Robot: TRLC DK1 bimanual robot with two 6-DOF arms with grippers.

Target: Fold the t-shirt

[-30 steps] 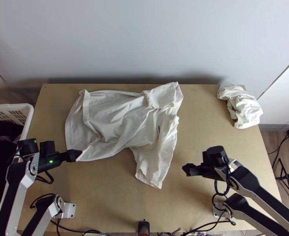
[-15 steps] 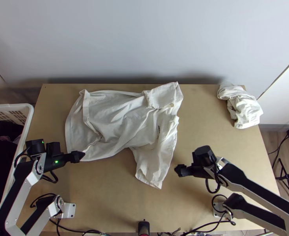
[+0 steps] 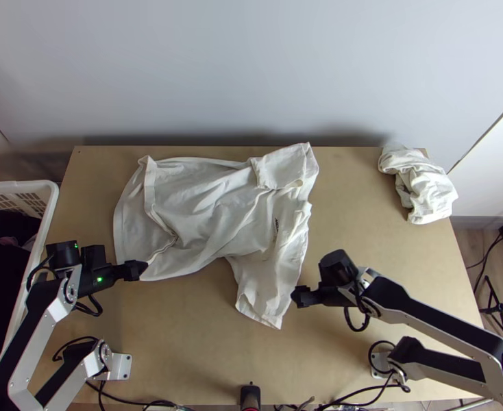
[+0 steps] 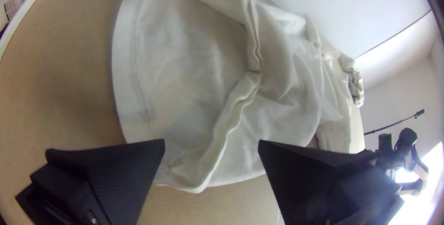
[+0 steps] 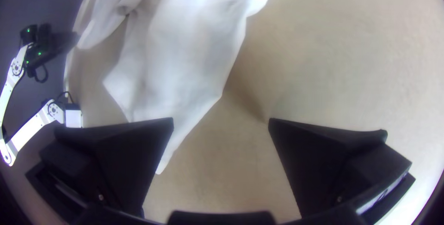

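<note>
I should expect a hidden orange print under the white t-shirt [image 3: 214, 205], because faint grey and yellow patches [image 4: 185, 88] can be seen through inside the open hem.
A white t-shirt [image 3: 210, 212] lies spread but wrinkled across the table's left and middle, its hem at the left and one sleeve toward the near edge. My left gripper [image 3: 142, 268] is at the shirt's near left corner. In the left wrist view my left gripper [image 4: 211, 144] stands open over the shirt [image 4: 185, 82], with a folded-back hem edge between its fingers. My right gripper [image 3: 298, 296] is just right of the near sleeve. In the right wrist view my right gripper [image 5: 221, 122] is open, the sleeve [image 5: 180, 77] partly behind one finger.
Another white cloth [image 3: 419, 183] lies bunched at the table's far right corner. A white basket [image 3: 44, 226] with dark clothes stands off the left edge. Bare wood [image 3: 190, 329] shows in front of the shirt. Cables run along the near edge.
My right gripper has moved left, up to the near sleeve. My left gripper has shifted slightly right along the shirt's near corner. The shirt lies as before.
</note>
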